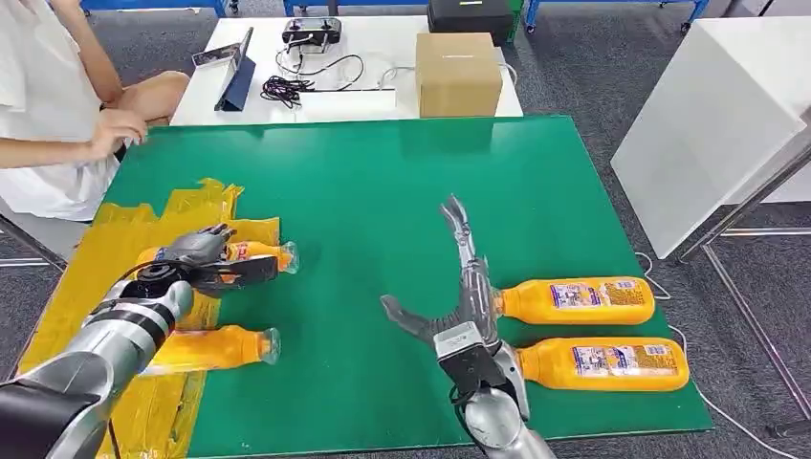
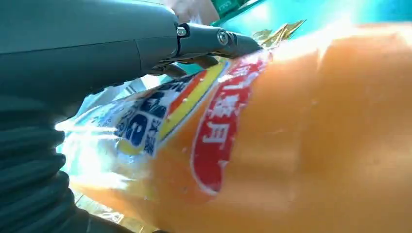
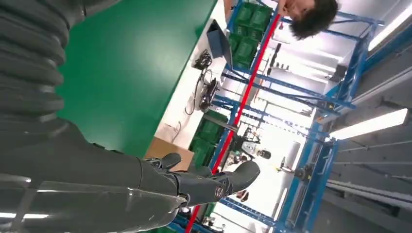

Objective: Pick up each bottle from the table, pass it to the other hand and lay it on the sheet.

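Note:
My gripper will show a front label hidden on the bottom side of the farther orange bottle (image 1: 579,301) when it lifts and passes the bottle, because small print (image 1: 579,294) faces up.
My left hand (image 1: 196,260) grips an orange bottle (image 1: 256,253) over the yellow sheet (image 1: 134,229) at the table's left; the bottle's label and orange body (image 2: 291,136) sit right against that hand (image 2: 97,53). A second orange bottle (image 1: 215,346) lies on the sheet nearer me. My right hand (image 1: 459,287) hovers open, fingers spread, above the green table (image 1: 383,182), just left of two orange bottles lying on their sides, one farther (image 1: 579,300) and one nearer (image 1: 607,364). In the right wrist view the right hand (image 3: 194,182) holds nothing.
A person sits at the far left with a hand (image 1: 115,129) on the table's corner. Behind the green table a white table carries a cardboard box (image 1: 458,74), cables (image 1: 287,88) and a tablet stand (image 1: 234,76). A white panel (image 1: 708,124) stands to the right.

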